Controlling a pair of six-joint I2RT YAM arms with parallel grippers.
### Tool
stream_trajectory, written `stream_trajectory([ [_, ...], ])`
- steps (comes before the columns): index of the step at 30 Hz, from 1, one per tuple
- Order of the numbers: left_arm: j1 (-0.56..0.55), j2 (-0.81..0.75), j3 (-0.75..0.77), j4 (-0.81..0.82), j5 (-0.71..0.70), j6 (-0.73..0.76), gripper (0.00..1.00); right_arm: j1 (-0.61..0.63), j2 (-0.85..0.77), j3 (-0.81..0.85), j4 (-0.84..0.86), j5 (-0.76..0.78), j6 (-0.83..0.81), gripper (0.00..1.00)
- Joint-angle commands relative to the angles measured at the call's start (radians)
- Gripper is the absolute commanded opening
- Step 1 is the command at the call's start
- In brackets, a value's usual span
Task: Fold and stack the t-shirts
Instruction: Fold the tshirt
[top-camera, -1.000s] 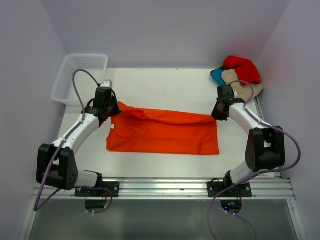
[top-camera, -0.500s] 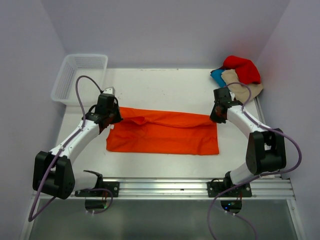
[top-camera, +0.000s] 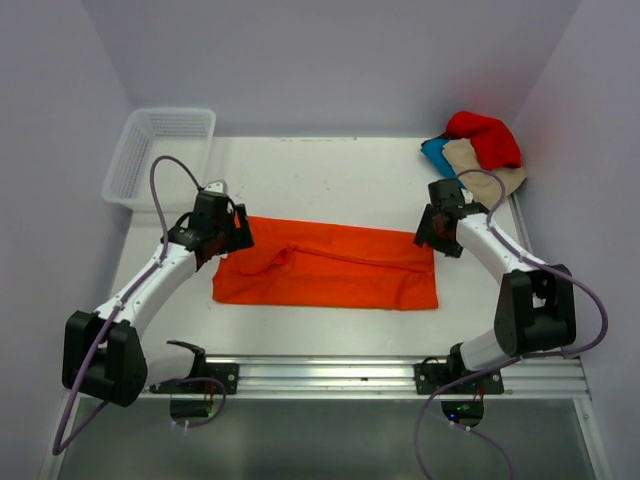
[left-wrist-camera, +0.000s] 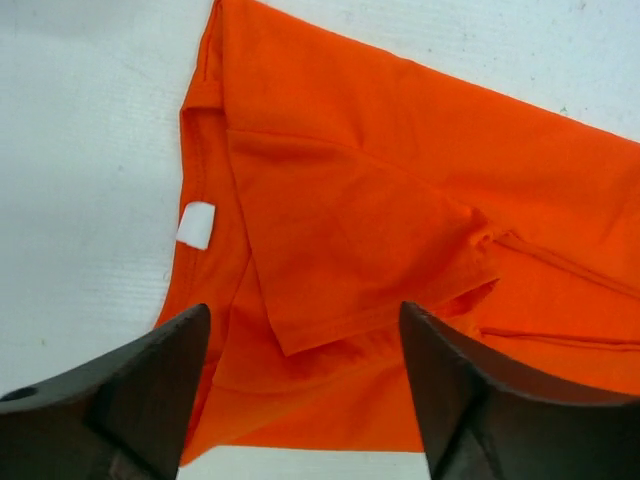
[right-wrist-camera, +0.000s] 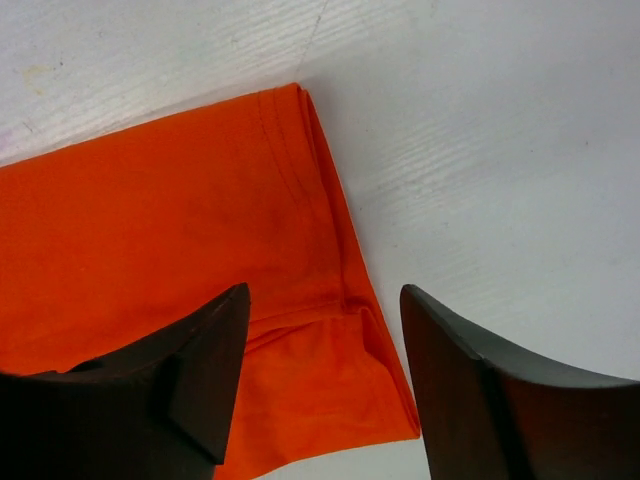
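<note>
The orange t-shirt is lying crosswise, and its hem (top-camera: 429, 285) is under my right gripper. Both grippers should swing the hem toward the near rail (top-camera: 325, 364) before they fold it.
The bright orange t-shirt (top-camera: 325, 265) lies flat on the white table as a long band folded lengthwise. My left gripper (top-camera: 230, 233) hovers open over its far left corner, and my right gripper (top-camera: 428, 229) hovers open over its far right corner. In the left wrist view the open gripper (left-wrist-camera: 305, 310) frames the orange cloth (left-wrist-camera: 400, 200), a folded sleeve and a white label (left-wrist-camera: 197, 225); nothing is pinched. The right wrist view has the open gripper (right-wrist-camera: 325, 292) above the shirt's hemmed corner (right-wrist-camera: 150, 230). More t-shirts, red (top-camera: 485, 135), beige (top-camera: 482, 166) and teal-blue (top-camera: 435, 153), sit piled at the far right.
A white mesh basket (top-camera: 160, 150) stands at the table's far left corner. Grey walls close in the table on three sides. An aluminium rail (top-camera: 330, 375) with both arm bases runs along the near edge.
Both grippers went from shut to open and let go of the orange shirt's far edge. That edge has dropped, and the shirt now lies flatter with its fold settled.
</note>
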Motion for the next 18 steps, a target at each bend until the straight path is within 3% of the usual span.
stream_trajectory([
  [1, -0.008, -0.062, 0.002, -0.078, -0.059, -0.028, 0.85, 0.003, -0.063, 0.033, -0.066, 0.037, 0.003, 0.69],
  [3, -0.010, -0.090, 0.002, -0.085, -0.079, -0.036, 1.00, 0.005, -0.078, 0.049, -0.074, 0.062, 0.008, 0.72],
  [7, -0.010, -0.122, -0.011, -0.030, -0.081, -0.045, 1.00, 0.005, -0.054, 0.090, -0.027, 0.054, 0.011, 0.71],
  [9, -0.010, -0.104, -0.026, 0.037, -0.057, -0.043, 0.97, 0.003, -0.017, 0.098, 0.012, 0.016, 0.012, 0.61],
  [10, -0.010, -0.075, -0.029, 0.095, -0.032, -0.050, 0.93, 0.005, 0.027, 0.109, 0.048, -0.002, 0.012, 0.51],
  [11, -0.010, -0.055, -0.032, 0.120, -0.014, -0.051, 0.85, 0.003, 0.058, 0.118, 0.062, -0.022, 0.012, 0.21],
  [12, -0.012, -0.037, -0.040, 0.150, 0.002, -0.053, 0.59, 0.005, 0.085, 0.127, 0.075, -0.068, 0.015, 0.00],
  [15, -0.018, 0.060, -0.050, 0.229, 0.048, -0.077, 0.00, 0.006, 0.177, 0.135, 0.136, -0.142, 0.023, 0.00],
  [18, -0.033, 0.140, -0.078, 0.261, 0.063, -0.099, 0.00, 0.016, 0.221, 0.107, 0.173, -0.193, 0.031, 0.00],
])
